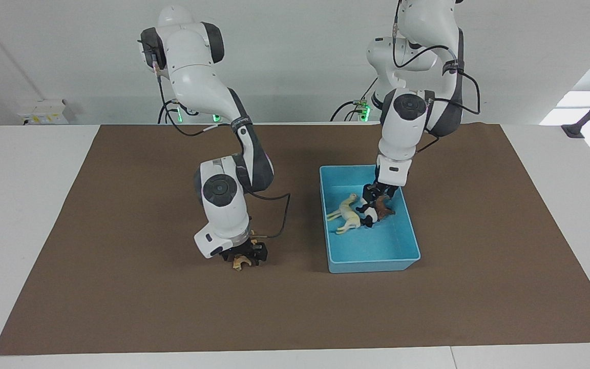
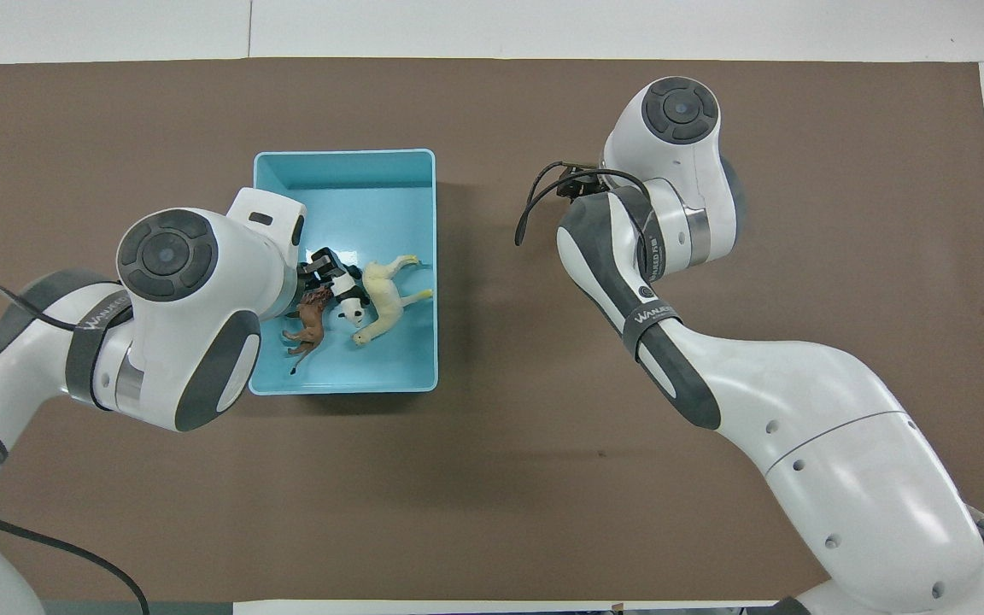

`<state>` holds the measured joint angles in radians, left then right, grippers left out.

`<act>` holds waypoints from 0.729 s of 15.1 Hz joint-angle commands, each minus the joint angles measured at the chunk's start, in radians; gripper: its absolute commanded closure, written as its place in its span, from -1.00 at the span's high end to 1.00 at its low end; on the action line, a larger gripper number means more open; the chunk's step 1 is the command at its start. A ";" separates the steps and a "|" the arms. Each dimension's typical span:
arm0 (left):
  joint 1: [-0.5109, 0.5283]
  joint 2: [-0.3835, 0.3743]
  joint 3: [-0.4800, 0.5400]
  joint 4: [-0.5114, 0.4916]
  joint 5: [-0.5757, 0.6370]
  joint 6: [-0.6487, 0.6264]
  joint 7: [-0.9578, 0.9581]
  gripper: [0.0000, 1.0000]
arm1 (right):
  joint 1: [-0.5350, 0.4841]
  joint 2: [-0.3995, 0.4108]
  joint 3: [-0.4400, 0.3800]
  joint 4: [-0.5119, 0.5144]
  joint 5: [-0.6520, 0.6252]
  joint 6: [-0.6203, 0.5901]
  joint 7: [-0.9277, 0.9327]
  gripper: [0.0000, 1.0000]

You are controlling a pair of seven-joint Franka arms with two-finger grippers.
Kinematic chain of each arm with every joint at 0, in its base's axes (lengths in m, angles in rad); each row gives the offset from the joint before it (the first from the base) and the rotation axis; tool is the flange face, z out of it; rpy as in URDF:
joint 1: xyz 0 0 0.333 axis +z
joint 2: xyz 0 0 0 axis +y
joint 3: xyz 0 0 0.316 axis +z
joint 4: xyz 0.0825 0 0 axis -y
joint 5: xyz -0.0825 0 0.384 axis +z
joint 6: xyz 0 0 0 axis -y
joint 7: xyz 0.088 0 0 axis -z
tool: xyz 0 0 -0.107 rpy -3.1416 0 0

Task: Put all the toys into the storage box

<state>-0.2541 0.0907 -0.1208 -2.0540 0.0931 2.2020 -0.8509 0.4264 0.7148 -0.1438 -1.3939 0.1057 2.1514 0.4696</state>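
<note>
My left gripper is blocking the box above the panda and lion (image 1: 374, 213), so it should rise out of the way before my right gripper brings in the orange tiger (image 1: 241, 262).
The light blue storage box (image 1: 372, 259) lies on the brown mat toward the left arm's end; it also shows in the overhead view (image 2: 347, 166). In it lie the cream-white polar bear (image 1: 347, 214) (image 2: 381, 299), the panda (image 1: 369, 216) (image 2: 347, 299) and the brown lion (image 1: 384, 209) (image 2: 308, 326), close together. My left gripper (image 1: 377, 196) (image 2: 315, 265) is low inside the box, open, just over the panda and lion. My right gripper (image 1: 244, 255) is down at the mat, right at the orange tiger (image 1: 241, 263). In the overhead view the right arm hides the tiger.
The brown mat (image 1: 121, 287) covers most of the white table. A black cable (image 1: 282, 215) loops from the right arm's wrist. The part of the box farther from the robots holds nothing.
</note>
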 commanded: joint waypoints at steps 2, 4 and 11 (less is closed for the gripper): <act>0.016 -0.081 0.024 0.119 -0.013 -0.233 0.076 1.00 | 0.025 -0.061 0.000 -0.097 0.023 0.035 0.035 0.12; 0.083 -0.135 0.029 0.144 -0.018 -0.335 0.287 1.00 | 0.029 -0.066 0.000 -0.118 0.023 0.062 0.064 -1.00; 0.197 -0.117 0.099 0.351 -0.095 -0.587 0.719 1.00 | 0.069 -0.061 0.001 -0.012 0.015 -0.069 0.060 -1.00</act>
<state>-0.0921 -0.0811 -0.0383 -1.7660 0.0294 1.6428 -0.2216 0.4585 0.6602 -0.1437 -1.4850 0.1063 2.1969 0.5235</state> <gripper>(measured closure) 0.000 0.674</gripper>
